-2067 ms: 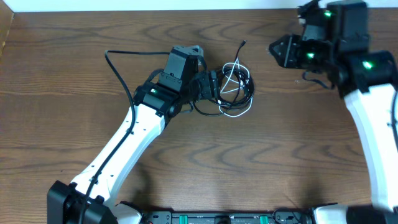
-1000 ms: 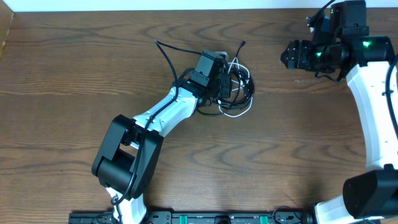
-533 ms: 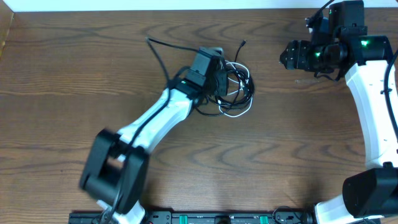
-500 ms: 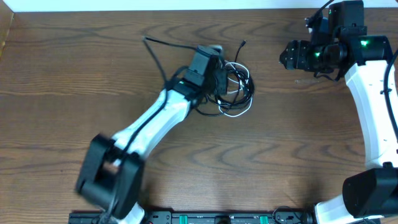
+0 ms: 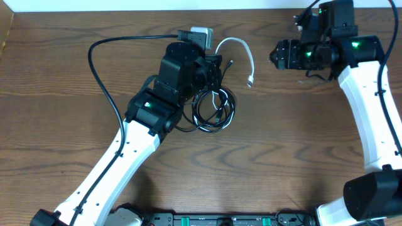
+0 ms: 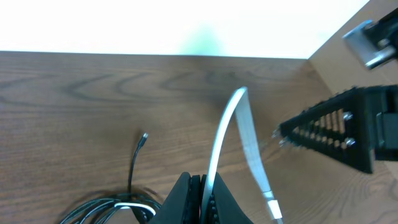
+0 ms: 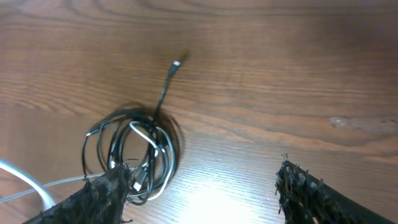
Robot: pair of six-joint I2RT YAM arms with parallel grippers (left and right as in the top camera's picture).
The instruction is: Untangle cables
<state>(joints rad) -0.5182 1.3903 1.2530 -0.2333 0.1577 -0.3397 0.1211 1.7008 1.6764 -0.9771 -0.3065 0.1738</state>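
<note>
Next, I take the white part inside the coil (image 5: 214,100) with my right gripper and lift it out, because the white cable in my left gripper still goes through the black coil (image 5: 230,112).
My left gripper (image 5: 213,61) is shut on the white cable (image 5: 246,53), which arcs up from the jaws and hangs down to its silver plug (image 5: 250,81). In the left wrist view the white cable (image 6: 227,130) runs out of my shut left gripper (image 6: 202,190) and bends over to the plug (image 6: 272,208). The black cable (image 5: 210,110) lies coiled on the table under the left wrist, one end (image 7: 176,64) sticking out, with a short white stretch (image 7: 146,140) still inside the coil. My right gripper (image 5: 277,55) hovers open to the right, its fingers (image 7: 102,196) empty.
A thick black arm cable (image 5: 94,66) loops over the table left of the left arm. The table's far edge (image 5: 125,10) meets a white wall at the top. The right arm (image 5: 367,107) runs down the right side.
The left gripper has shut on the white cable and lifted part of it out of the tangle. The black coil has slid down and left. The right gripper has edged slightly left.
</note>
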